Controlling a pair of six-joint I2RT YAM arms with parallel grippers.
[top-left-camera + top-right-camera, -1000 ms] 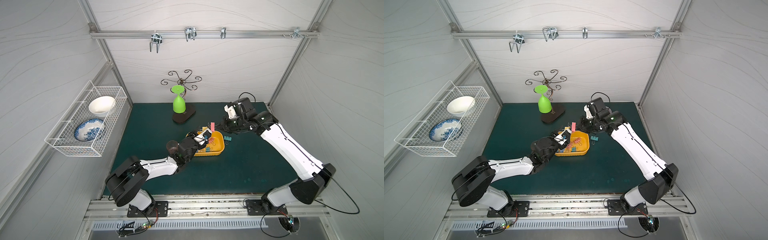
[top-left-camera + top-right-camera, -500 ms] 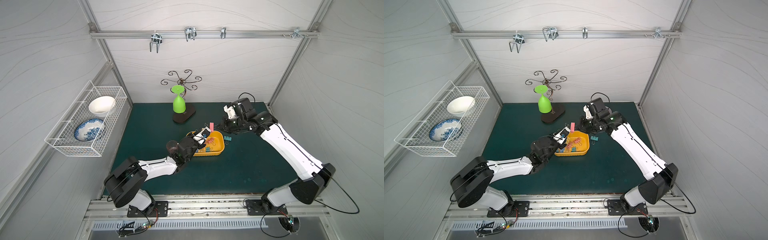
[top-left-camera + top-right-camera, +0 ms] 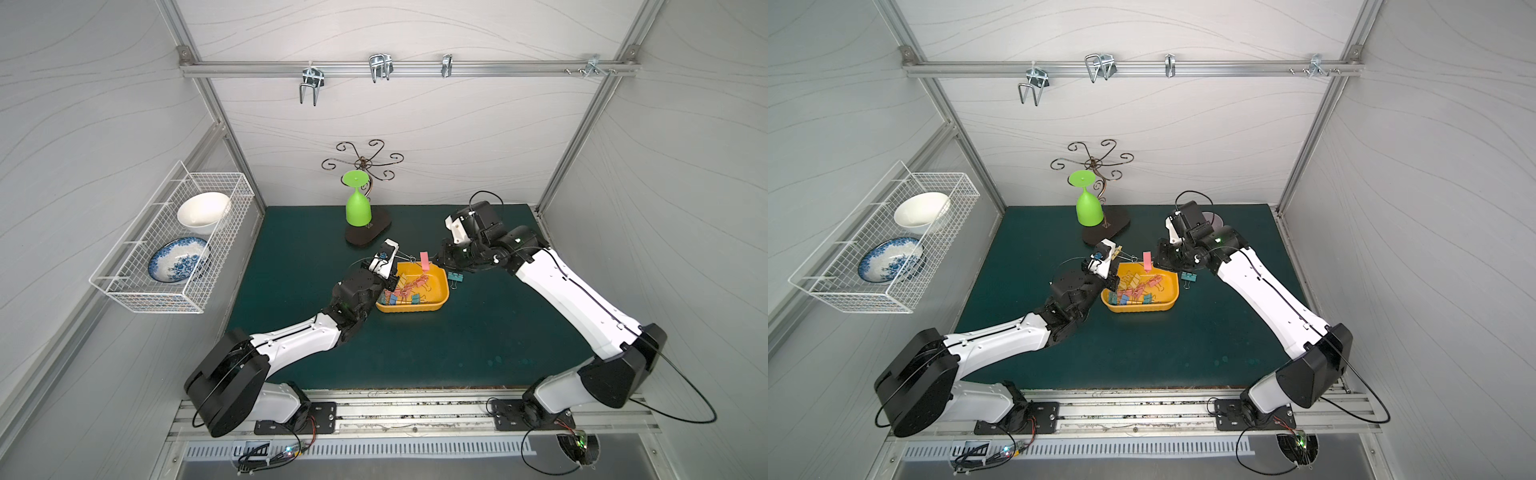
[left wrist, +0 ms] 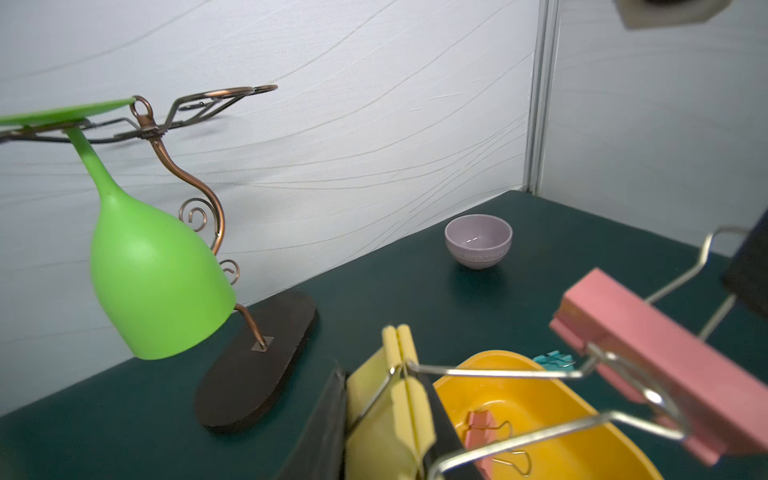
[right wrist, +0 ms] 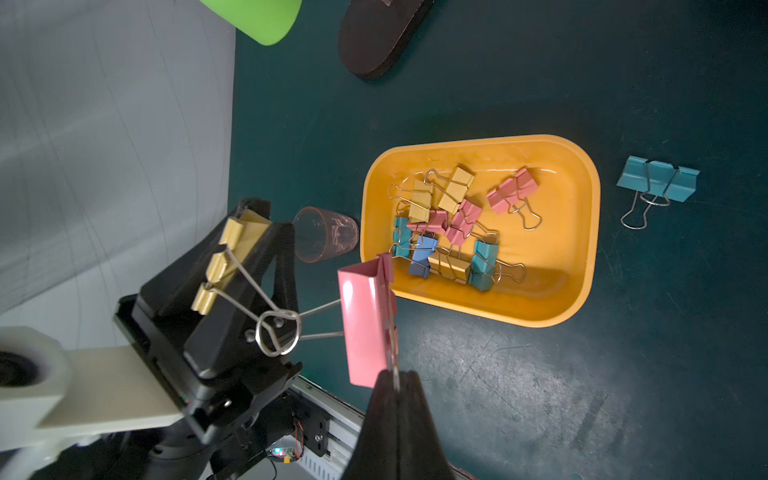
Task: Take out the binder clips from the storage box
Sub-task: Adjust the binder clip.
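Observation:
I need to turn the yellow clip [image 5: 230,257] free with my left gripper before the pink clip comes away, because the wire handles [image 5: 278,329] of the yellow and pink clips are hooked together.
The yellow-orange storage box [image 3: 436,286] [image 5: 561,249] sits mid-mat with several pastel binder clips [image 5: 449,224] heaped inside. My left gripper [image 4: 386,415] [image 5: 232,266] is shut on a yellow binder clip [image 4: 395,399] [image 3: 1118,250] above the box's far left corner. My right gripper [image 5: 395,382] [image 3: 436,259] is shut on one wire handle of a pink binder clip [image 5: 365,320] [image 3: 424,261] [image 4: 648,353], held above the box's far rim. The wire handles of the two held clips are hooked through each other. A teal binder clip [image 5: 656,178] [image 3: 456,277] lies on the mat right of the box.
A green glass [image 3: 357,208] hangs upside down on a copper stand with a dark base [image 3: 368,232] behind the box. A lilac bowl [image 4: 478,241] stands at the back right. A clear cup [image 5: 328,235] lies beside the box. A wire basket [image 3: 174,241] with bowls hangs on the left wall.
My left gripper's jaws have closed onto the yellow clip. The right arm holds the pink clip in the same place.

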